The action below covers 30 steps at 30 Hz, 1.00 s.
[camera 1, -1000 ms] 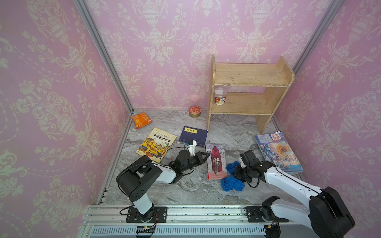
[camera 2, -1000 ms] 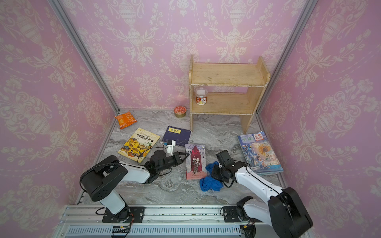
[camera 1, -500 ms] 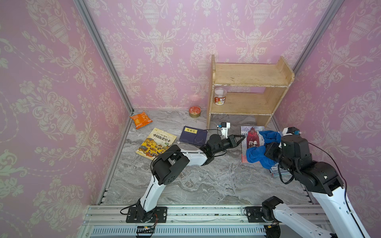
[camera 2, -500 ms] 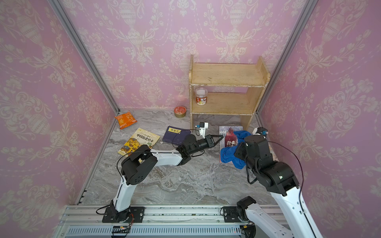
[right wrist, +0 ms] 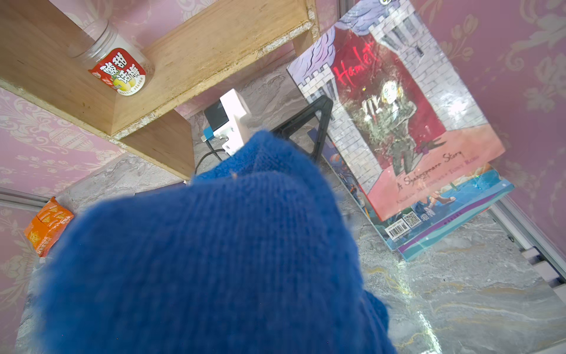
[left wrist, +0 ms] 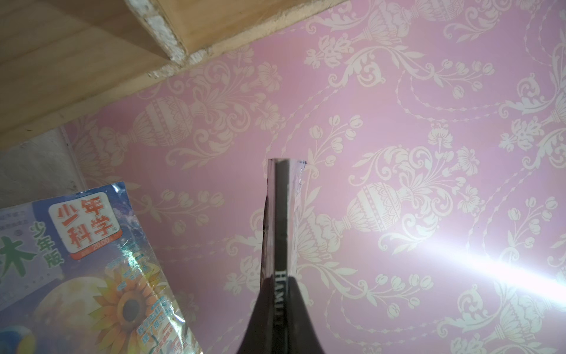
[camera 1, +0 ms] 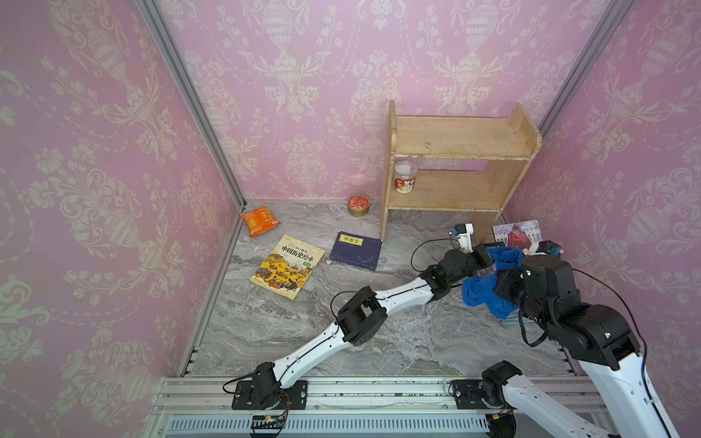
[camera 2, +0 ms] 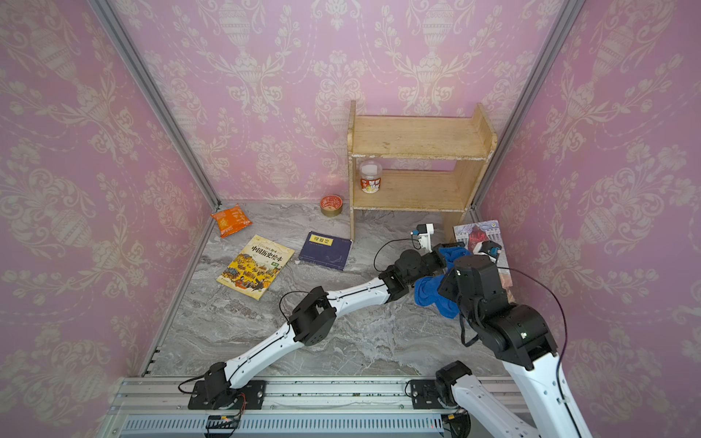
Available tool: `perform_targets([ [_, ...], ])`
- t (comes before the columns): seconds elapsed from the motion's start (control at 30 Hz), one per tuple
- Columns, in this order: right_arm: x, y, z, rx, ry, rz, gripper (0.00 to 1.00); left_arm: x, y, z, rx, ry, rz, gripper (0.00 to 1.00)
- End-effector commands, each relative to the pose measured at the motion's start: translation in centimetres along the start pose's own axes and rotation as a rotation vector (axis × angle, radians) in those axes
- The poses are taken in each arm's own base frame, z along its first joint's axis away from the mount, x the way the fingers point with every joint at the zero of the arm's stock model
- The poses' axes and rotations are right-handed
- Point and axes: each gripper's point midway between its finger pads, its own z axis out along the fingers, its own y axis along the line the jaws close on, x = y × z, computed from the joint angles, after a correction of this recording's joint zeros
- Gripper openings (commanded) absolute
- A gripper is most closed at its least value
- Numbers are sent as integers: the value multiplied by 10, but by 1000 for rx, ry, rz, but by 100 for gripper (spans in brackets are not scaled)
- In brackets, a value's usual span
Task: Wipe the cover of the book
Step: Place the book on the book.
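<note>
I should keep lowering the spine with my left gripper, as the Hamlet book's cover faces up over the sunflower magazine (left wrist: pixel 112 283), and let go of it on the magazine.
The book (right wrist: pixel 398 107), a thin Hamlet picture book with a red and grey cover, is held up flat, cover up, by the right wall, in front of the shelf's right leg, in both top views (camera 1: pixel 516 235) (camera 2: pixel 476 235). My left gripper (left wrist: pixel 280 282) is shut on its spine (left wrist: pixel 281 214), reaching in from the left (camera 1: pixel 485 253). A blue knitted cloth (right wrist: pixel 214 245) hangs bunched from my right gripper (camera 1: pixel 502 278), which is shut on it just in front of the cover. The cloth (camera 2: pixel 428 292) hides the right jaws in the wrist view.
A sunflower magazine (right wrist: pixel 444 220) lies on the floor under the raised book. The wooden shelf (camera 1: pixel 455 144) carries a jar (camera 1: pixel 405 181). A tin can (camera 1: pixel 357 204), an orange snack bag (camera 1: pixel 259 220), a yellow picture book (camera 1: pixel 287 265) and a dark blue book (camera 1: pixel 356 250) lie further left.
Both arms swung from the front middle of the floor to the back right. The book went over to the right, still flat, and the cloth was carried up beside it.
</note>
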Motion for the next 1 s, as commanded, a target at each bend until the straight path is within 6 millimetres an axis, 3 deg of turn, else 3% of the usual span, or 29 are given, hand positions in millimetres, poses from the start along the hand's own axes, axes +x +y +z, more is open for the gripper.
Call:
perform_targets([
  [0.0, -1, -14, -1, 56, -23, -14, 0, 6, 38, 0, -161, -58, 12, 0],
  [0.23, 4, -26, -5, 64, -47, -24, 0, 24, 82, -9, -264, -9, 23, 3],
  [0.3, 13, -29, 1, 75, -26, -36, 0, 28, 94, -13, -301, 9, 17, 4],
  [0.43, 16, -29, 3, 73, -21, -46, 0, 29, 101, -15, -334, 13, 31, 13],
  [0.6, 17, -29, 2, 66, -21, -49, 0, 26, 99, -14, -351, 35, 67, 36],
  [0.8, 23, -28, 6, 55, -4, -41, 0, 26, 97, -15, -363, 106, 54, 75],
  [0.97, 24, -28, 5, 52, 0, -40, 0, 21, 93, -18, -411, 150, 57, 97],
])
